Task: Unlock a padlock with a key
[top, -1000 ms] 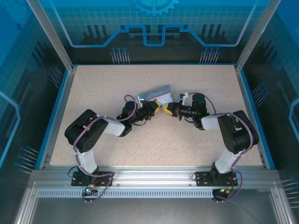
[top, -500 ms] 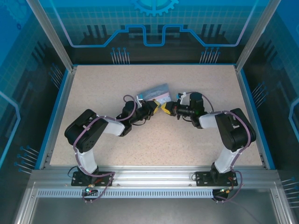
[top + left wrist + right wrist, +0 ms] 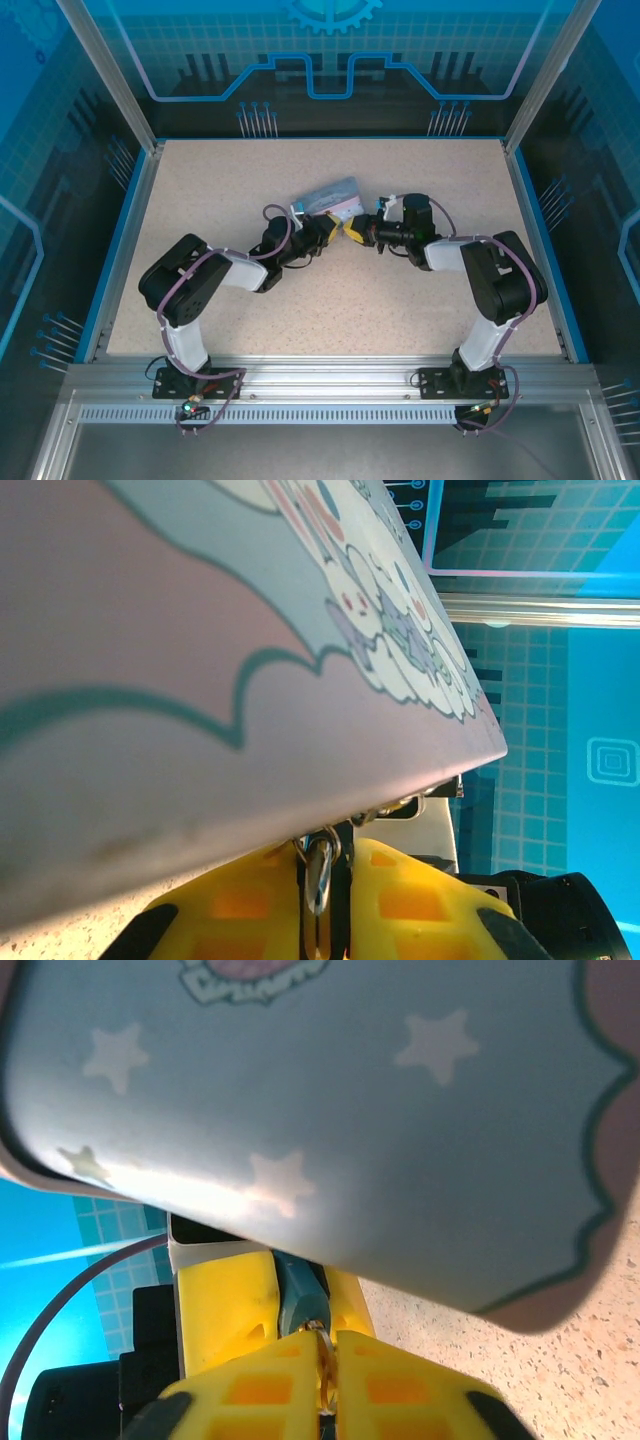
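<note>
The padlock's end (image 3: 307, 1310) is at my right gripper, which lies rolled on its side. Next, my right gripper opens, moves back and comes to the key (image 3: 325, 1362) upright from above.
My left gripper (image 3: 327, 231) and right gripper (image 3: 356, 233) meet tip to tip in mid-table, just in front of the pastel cartoon tin (image 3: 333, 196). In the right wrist view the left arm's yellow fingers (image 3: 225, 1305) are shut on the small dark teal padlock (image 3: 300, 1295). A thin golden key (image 3: 325, 1360) is pinched in my right gripper (image 3: 328, 1385), its tip at the padlock's near end. In the left wrist view my left gripper (image 3: 325, 905) clamps the padlock (image 3: 318, 870) edge-on, with a small wire ring at its top. The tin (image 3: 200, 680) stands just behind both grippers.
The tin (image 3: 350, 1110) looms close above the fingers in both wrist views. Speckled tabletop (image 3: 330, 300) lies open in front of the arms. Blue-edged walls (image 3: 140, 210) bound the table at the left, right and back.
My right gripper has slid a little to the left, closing the gap to the left gripper. The left arm has stayed put.
</note>
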You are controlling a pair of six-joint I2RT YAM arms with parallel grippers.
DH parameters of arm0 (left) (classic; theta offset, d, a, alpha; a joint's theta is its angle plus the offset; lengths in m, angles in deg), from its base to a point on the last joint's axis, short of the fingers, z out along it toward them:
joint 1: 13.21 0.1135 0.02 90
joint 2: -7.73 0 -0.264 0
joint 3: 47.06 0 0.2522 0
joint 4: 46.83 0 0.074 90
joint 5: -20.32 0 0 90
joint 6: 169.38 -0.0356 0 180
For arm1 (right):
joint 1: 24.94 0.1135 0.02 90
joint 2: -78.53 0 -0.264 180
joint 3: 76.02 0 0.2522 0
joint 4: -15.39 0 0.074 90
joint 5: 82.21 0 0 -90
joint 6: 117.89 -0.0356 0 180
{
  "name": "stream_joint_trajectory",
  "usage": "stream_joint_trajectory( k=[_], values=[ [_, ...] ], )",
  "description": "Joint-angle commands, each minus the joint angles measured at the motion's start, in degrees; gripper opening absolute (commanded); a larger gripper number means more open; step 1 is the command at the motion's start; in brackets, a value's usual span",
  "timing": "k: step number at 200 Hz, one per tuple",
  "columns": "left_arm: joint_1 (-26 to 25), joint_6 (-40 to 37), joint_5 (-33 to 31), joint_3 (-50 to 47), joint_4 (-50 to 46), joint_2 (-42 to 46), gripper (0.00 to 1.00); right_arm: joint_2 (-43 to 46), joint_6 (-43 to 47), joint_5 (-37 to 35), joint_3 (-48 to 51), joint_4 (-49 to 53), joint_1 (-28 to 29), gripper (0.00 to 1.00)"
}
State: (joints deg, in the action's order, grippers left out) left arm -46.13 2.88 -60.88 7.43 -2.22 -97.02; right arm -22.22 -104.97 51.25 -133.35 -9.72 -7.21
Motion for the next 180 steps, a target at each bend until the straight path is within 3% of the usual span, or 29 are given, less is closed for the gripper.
stream_joint_trajectory(
  k=[1, 23, 52, 77, 108, 137, 180],
  values=[
    [-2.68, 0.69, 5.09, 1.14, 2.10, -0.46, 0.00, 0.27, 1.31, -2.14, -2.22, -0.33, 1.34, 0.23],
    [-2.29, 0.86, 4.78, 1.01, 2.11, -0.55, 0.00, 0.60, 1.41, -2.07, -1.97, -0.37, 1.16, 0.30],
    [-1.75, 0.68, 4.82, 1.14, 1.93, -0.72, 0.00, 2.00, 2.79, -2.27, -1.29, 1.08, 1.07, 0.58],
    [-1.30, 0.11, 4.93, 1.47, 1.05, -0.54, 0.00, 4.09, 4.53, -1.83, -0.10, 3.00, 0.80, 0.70],
    [-0.92, -0.55, 5.06, 1.79, 0.09, -0.55, 0.00, 8.98, 10.54, -1.44, 1.44, 10.99, -0.14, 0.75],
    [-0.46, -0.98, 5.39, 1.82, -0.65, -0.49, 0.00, 16.43, 23.09, -3.42, 0.43, 28.82, -1.28, 0.78],
    [-0.12, -1.25, 5.53, 2.49, -1.61, -0.93, 0.00, 24.04, 44.92, -13.33, -6.47, 52.59, -1.05, 0.76]
  ],
)
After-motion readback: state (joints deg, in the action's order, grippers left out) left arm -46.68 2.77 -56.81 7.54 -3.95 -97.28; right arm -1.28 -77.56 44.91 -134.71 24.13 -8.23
